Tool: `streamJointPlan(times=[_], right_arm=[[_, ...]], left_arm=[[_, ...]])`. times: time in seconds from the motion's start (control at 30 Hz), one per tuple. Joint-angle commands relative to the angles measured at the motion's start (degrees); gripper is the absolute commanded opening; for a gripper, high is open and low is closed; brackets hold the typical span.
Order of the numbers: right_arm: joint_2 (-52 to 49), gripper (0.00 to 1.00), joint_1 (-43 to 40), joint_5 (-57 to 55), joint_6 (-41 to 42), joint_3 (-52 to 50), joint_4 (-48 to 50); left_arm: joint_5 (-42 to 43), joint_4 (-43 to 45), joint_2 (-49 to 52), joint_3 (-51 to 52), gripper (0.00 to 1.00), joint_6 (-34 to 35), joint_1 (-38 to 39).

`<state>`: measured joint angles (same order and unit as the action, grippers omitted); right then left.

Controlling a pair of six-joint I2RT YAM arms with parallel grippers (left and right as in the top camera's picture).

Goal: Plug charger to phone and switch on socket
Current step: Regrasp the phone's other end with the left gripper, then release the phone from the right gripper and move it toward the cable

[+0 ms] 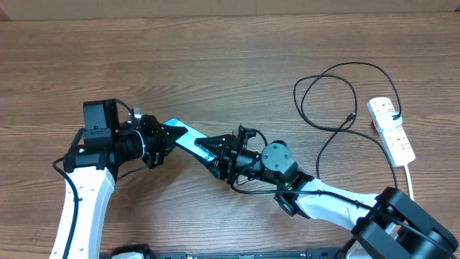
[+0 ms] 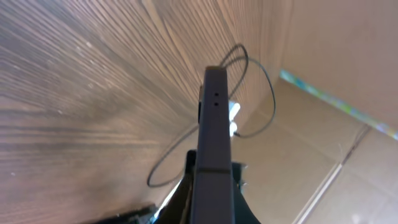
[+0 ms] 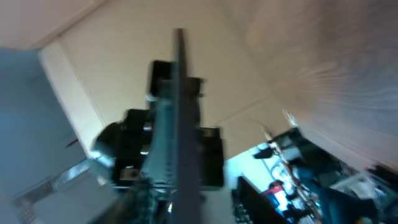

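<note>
My left gripper should keep the phone while my right gripper fetches the charger, since both grippers hold the phone (image 1: 189,137) and the charger (image 1: 350,117) lies closer to my right one.
The phone (image 1: 184,135), with its light blue screen, is held off the table between my two grippers. My left gripper (image 1: 163,136) is shut on its left end and my right gripper (image 1: 213,150) is shut on its right end. In the left wrist view the phone (image 2: 214,143) shows edge-on as a dark bar, and likewise in the right wrist view (image 3: 180,124). The charger (image 1: 338,79) lies looped at the far right, its connector tip (image 1: 351,116) free on the table. The socket (image 1: 392,129) lies at the right edge with the charger's other end at it.
The socket's white cord (image 1: 411,176) runs toward the front edge. In the left wrist view the cable (image 2: 264,87) and the white socket (image 2: 234,116) lie beyond the phone. The left arm (image 3: 134,149) shows behind the phone in the right wrist view.
</note>
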<state>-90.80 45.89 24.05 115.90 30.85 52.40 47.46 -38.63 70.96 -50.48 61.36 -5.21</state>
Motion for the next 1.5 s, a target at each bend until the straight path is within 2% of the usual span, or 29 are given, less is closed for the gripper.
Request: streamJointPlan(times=[0.0, 0.1, 0.17, 0.23, 0.43, 0.57, 0.63, 0.73, 0.87, 0.9, 1.03, 1.23, 1.33, 1.47], right_arm=[[0.24, 0.51, 0.39, 1.73, 7.02, 0.72, -4.13], [0.24, 0.66, 0.39, 1.44, 3.96, 0.72, -10.23], [0.24, 0.81, 0.09, -0.66, -2.84, 0.72, -14.25], [0.24, 0.9, -0.35, -5.27, -12.07, 0.72, -17.88], [0.33, 0.92, -5.33, -9.9, -49.64, 0.74, -18.12], [1.97, 0.93, -10.32, -8.63, -54.12, 0.94, -22.6], [4.55, 0.95, -13.42, -7.43, -56.57, 1.99, -28.68], [9.62, 0.97, -17.07, -8.87, -60.43, 5.38, -42.47], [15.61, 0.97, -20.44, -18.86, -64.02, 13.81, -66.64], [16.37, 1.0, -21.05, -22.03, -64.65, 16.33, -72.22], [16.5, 1.0, -24.55, -29.44, -70.64, 25.94, -87.89], [13.46, 1.0, -36.76, -30.03, -75.23, 32.44, -96.96], [10.84, 0.87, -43.15, -30.01, -76.87, 32.44, -96.7], [4.44, 0.66, -48.48, -30.03, -80.52, 32.61, -94.05]], left_arm=[[-5.84, 0.37, 0.02, -0.2, 0.04, -0.98, 0.09], [-12.63, 0.35, 0.02, -0.2, 0.05, -4.74, 0.09], [-16.39, 0.35, 0.02, -0.2, 0.04, -8.26, 0.09], [-16.52, 0.35, 0.02, -0.2, 0.04, -12.76, 0.09], [-11.47, -3.21, 0.02, -0.2, 0.04, -26.8, 0.09], [-11.43, -7.17, 0.22, -0.2, 0.04, -32.76, 0.09], [-11.37, -8.85, 0.52, -0.2, 0.04, -35.43, 0.09], [-10.82, -10.34, 1.14, -0.2, 0.04, -36.11, 0.11], [-3.63, -8.04, 3.48, -0.2, 0.04, -36.11, 0.09], [-1.29, -6.56, 4.61, -0.2, 0.04, -36.11, 0.11], [8.5, -0.37, 10.58, -0.2, 0.04, -36.09, 0.11], [29.4, 10.38, 22.75, -0.2, 0.04, -36.06, 0.11], [37.38, 14.4, 27.28, -0.2, 0.05, -36.06, 0.11], [39.19, 15.39, 29.42, -0.2, 0.04, -36.06, 0.11]])
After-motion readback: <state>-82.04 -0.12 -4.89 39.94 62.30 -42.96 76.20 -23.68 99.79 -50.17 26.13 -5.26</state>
